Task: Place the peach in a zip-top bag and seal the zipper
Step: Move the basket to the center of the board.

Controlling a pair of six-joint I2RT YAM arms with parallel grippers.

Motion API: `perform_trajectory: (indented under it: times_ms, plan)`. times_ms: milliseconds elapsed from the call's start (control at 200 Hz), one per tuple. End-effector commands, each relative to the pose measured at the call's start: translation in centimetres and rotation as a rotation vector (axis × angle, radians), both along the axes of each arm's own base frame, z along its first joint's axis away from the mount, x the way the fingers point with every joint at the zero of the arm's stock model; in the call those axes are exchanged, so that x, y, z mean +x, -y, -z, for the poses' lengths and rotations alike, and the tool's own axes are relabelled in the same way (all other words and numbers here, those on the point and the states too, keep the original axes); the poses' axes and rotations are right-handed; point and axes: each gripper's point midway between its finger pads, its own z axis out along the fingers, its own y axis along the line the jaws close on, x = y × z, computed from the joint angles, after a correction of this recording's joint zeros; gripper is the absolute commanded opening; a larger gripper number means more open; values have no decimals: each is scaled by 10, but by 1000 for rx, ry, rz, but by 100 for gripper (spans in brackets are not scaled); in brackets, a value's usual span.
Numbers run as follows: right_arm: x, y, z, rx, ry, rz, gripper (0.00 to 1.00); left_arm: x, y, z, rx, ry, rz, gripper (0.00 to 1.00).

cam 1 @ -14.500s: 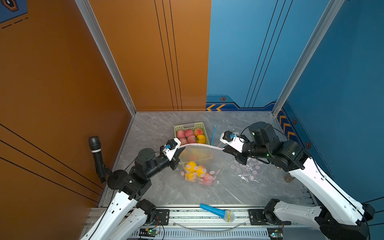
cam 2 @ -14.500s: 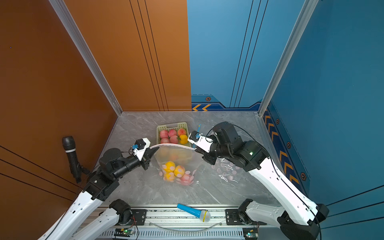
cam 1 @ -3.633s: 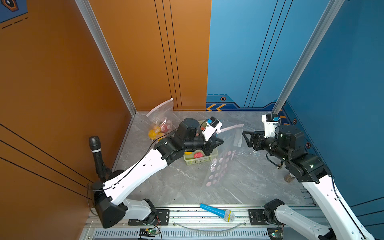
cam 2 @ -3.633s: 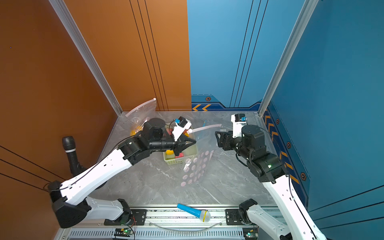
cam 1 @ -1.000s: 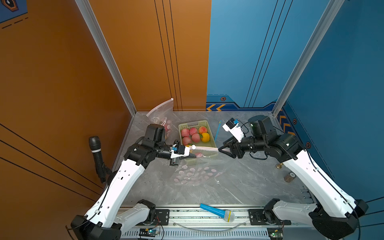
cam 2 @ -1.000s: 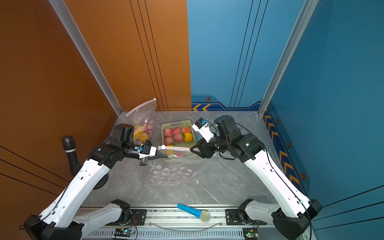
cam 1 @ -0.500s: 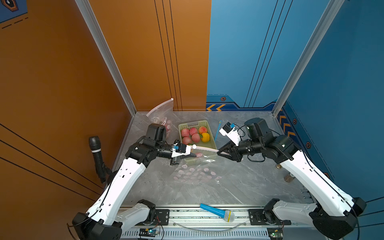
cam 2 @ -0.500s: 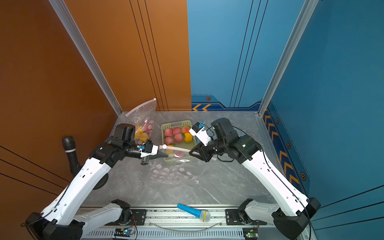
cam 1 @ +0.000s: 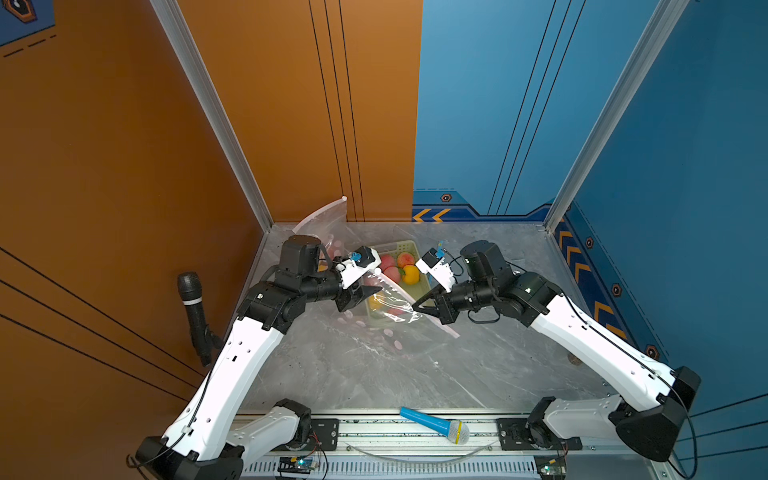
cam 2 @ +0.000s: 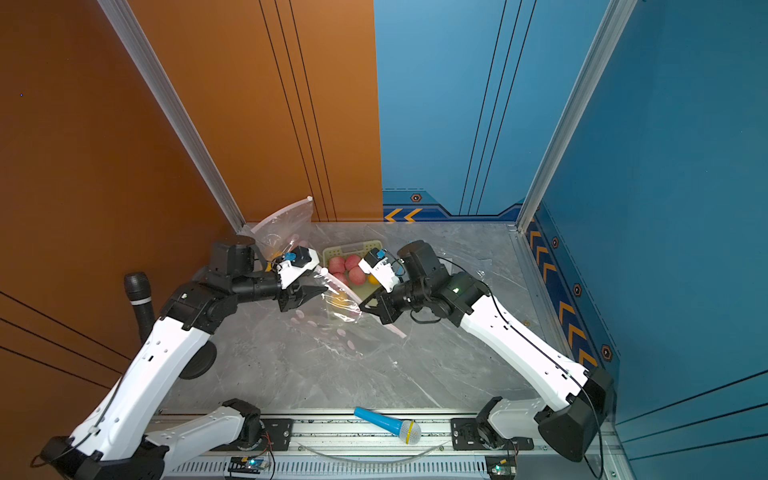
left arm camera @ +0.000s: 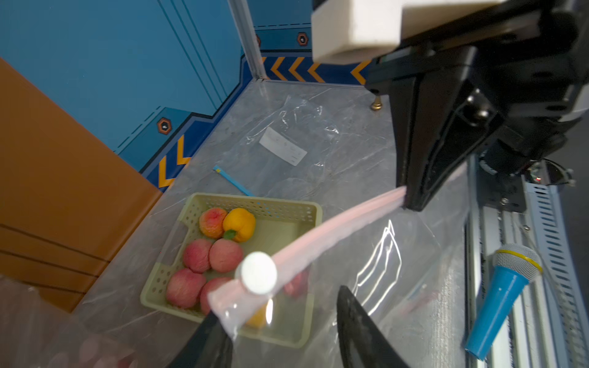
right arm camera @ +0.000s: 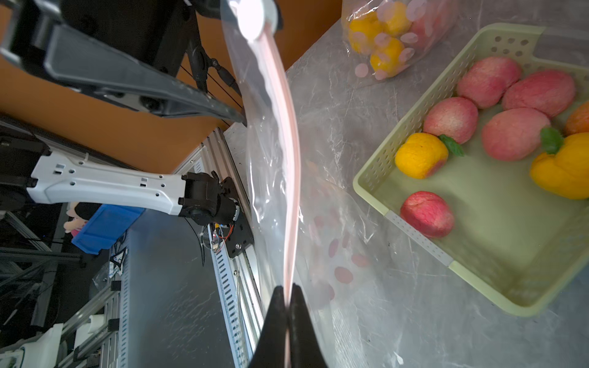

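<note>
The zipper strip [left arm camera: 390, 200] is pinched in my right gripper far from the white slider [left arm camera: 258, 273], so my left gripper should take hold of the zipper strip before my right gripper goes to the white slider.
The clear zip-top bag [cam 1: 390, 309] with pink dots hangs between my two grippers, partly over the basket. Its pink zipper strip [left arm camera: 334, 226] runs from a white slider [left arm camera: 258, 276] to my right gripper [right arm camera: 288, 290], which is shut on the strip partway along, with the end sticking out past it. My left gripper [left arm camera: 277, 302] stands open at the slider end; the bag's corner rests against one finger. Several pink peaches [right arm camera: 513, 133] lie in the pale green basket [right arm camera: 414, 235] with yellow fruits. Both top views show the grippers, left gripper [cam 2: 320, 289] and right gripper [cam 2: 361, 306], facing each other.
A second bag [right arm camera: 392, 41], holding fruit, leans in the back left corner. An empty clear bag [left arm camera: 302, 133] lies flat to the right of the basket. A blue toy microphone [cam 1: 436, 424] lies on the front rail, and a black microphone [cam 1: 191, 307] stands at the left edge.
My left gripper has opened and let go of the zipper's slider end. My right gripper has closed on the strip near its middle. The strip, straight across before, now slants toward the front right.
</note>
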Motion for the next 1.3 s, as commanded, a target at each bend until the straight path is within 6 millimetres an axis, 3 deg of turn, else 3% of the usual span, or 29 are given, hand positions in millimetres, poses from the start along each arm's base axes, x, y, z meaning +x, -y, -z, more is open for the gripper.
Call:
perform_trajectory:
  times_ms: [0, 110, 220, 340, 436, 546, 681, 786, 911, 1101, 1277, 1297]
  plan:
    - [20, -25, -31, 161, 30, 80, 0, 16, -45, -58, -142, 85, -363, 67]
    - [30, -43, -54, 278, 54, 95, 0, 9, -81, -96, -290, 119, -584, 74]
    - [43, -51, -84, 360, 113, 130, 0, -6, -97, -120, -399, 107, -668, 74]
    - [52, -55, -122, 425, 202, 147, 0, -20, -105, -137, -491, 95, -700, 73]
    - [55, -59, -131, 459, 231, 159, 0, -24, -112, -132, -537, 67, -743, 70]
    - [61, -66, -110, 476, 176, 186, 0, -16, -111, -99, -541, -32, -787, 68]
    - [59, -71, -60, 385, 110, 208, 0, 1, -103, -49, -588, -178, -843, 69]
    - [53, -68, -14, 233, 139, 244, 0, 12, -78, -16, -699, -295, -782, 74]
    - [48, -63, 25, 144, 125, 278, 0, 15, -53, 19, -776, -370, -741, 80]
    - [42, -66, 44, 114, 114, 292, 0, 13, -22, 58, -714, -456, -736, 85]
    - [40, -70, 47, 102, 120, 288, 0, 13, -7, 56, -718, -454, -707, 85]
    - [40, -70, 46, 102, 123, 291, 0, 13, -7, 56, -719, -452, -709, 90]
